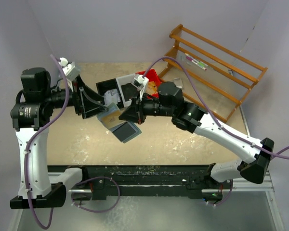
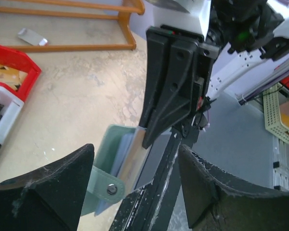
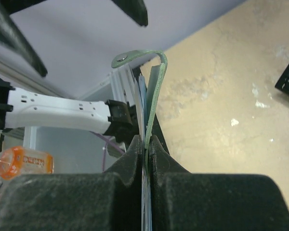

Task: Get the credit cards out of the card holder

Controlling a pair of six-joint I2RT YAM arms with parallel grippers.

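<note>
My right gripper is pinching the card holder's cover and pages (image 3: 148, 118) together, so next I clamp the snap-tab end (image 2: 106, 185) with my left gripper before my right gripper opens.
The pale mint-green card holder (image 2: 108, 154) hangs open in the air, seen edge-on (image 3: 156, 96) in the right wrist view. Its snap tab (image 2: 111, 189) curls over at the free end. My right gripper (image 3: 147, 142) is shut on the holder's cover and clear pages. My left gripper (image 2: 136, 148) is open, with a black finger (image 2: 43, 192) on either side of the holder and not touching it. The tan edge of a credit card (image 2: 134, 154) shows between the pages. From above, both grippers meet over the table's middle at the holder (image 1: 124, 131).
A red bin (image 1: 151, 77), a white-grey bin (image 1: 125, 84) and a black bin (image 1: 108, 89) stand at the back. A wooden rack (image 1: 216, 72) fills the back right. A small silver device (image 2: 32, 36) lies by the rack.
</note>
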